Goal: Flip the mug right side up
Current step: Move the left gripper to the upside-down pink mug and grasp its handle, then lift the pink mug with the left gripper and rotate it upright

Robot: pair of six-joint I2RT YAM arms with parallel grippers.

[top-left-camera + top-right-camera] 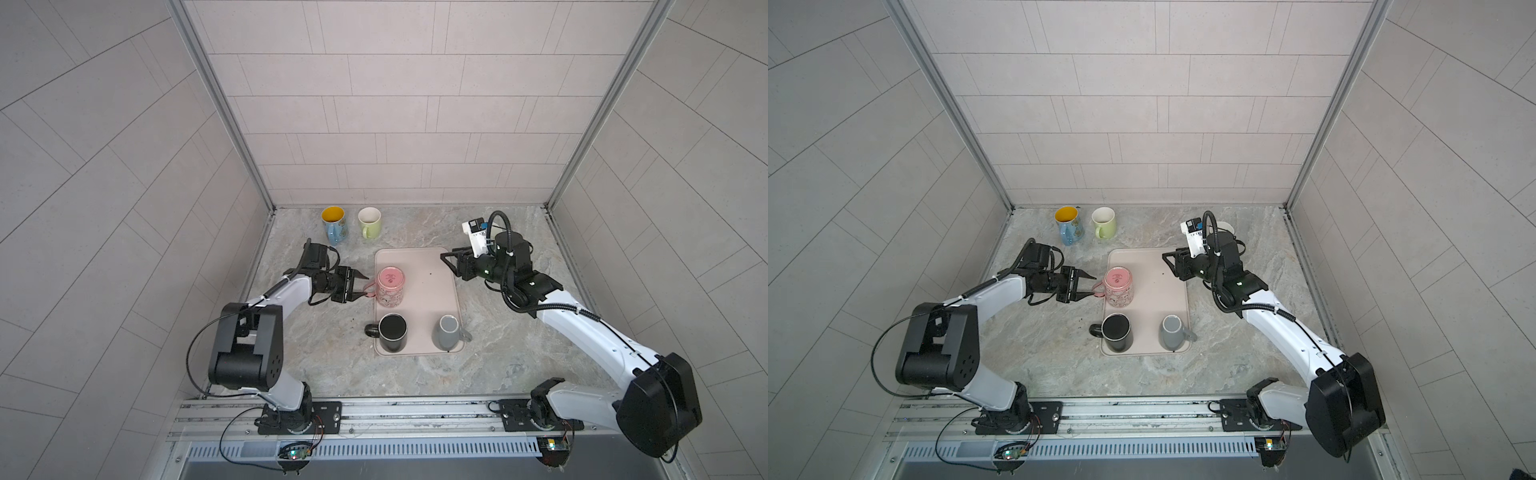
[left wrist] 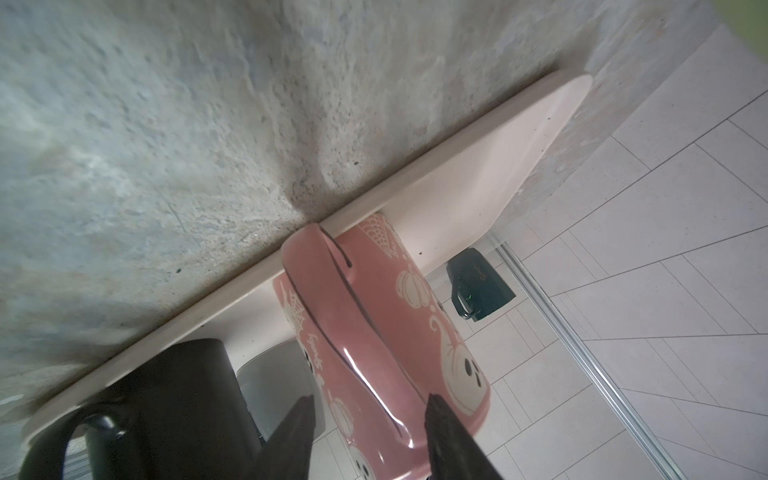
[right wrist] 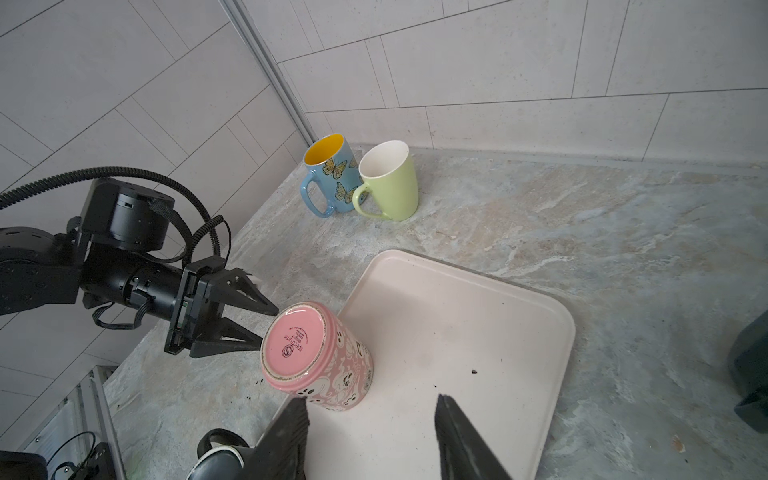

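My left gripper should keep going toward the pink mug's body [image 1: 389,294] and close on the handle, as the pink mug's handle [image 1: 370,288] points between my open fingers.
The pink mug [image 1: 390,286] [image 1: 1118,285] with white ghost and pumpkin prints stands upside down, base up, on the left part of the pale pink tray [image 1: 432,299] [image 1: 1163,299]. Its handle points left, off the tray's edge. My left gripper [image 1: 369,286] [image 1: 1094,286] is level with the mug and open, its two fingers either side of the handle; in the left wrist view the handle [image 2: 365,345] lies between the fingertips [image 2: 436,409]. My right gripper [image 1: 448,264] [image 3: 371,399] hangs open and empty over the tray's back right corner, apart from the mug [image 3: 316,357].
A black mug [image 1: 392,330] and a grey mug [image 1: 448,332] stand at the tray's front. A blue butterfly mug [image 1: 333,224] and a light green mug [image 1: 370,222] stand upright at the back left. A dark mug [image 2: 478,286] sits right of the tray under the right arm.
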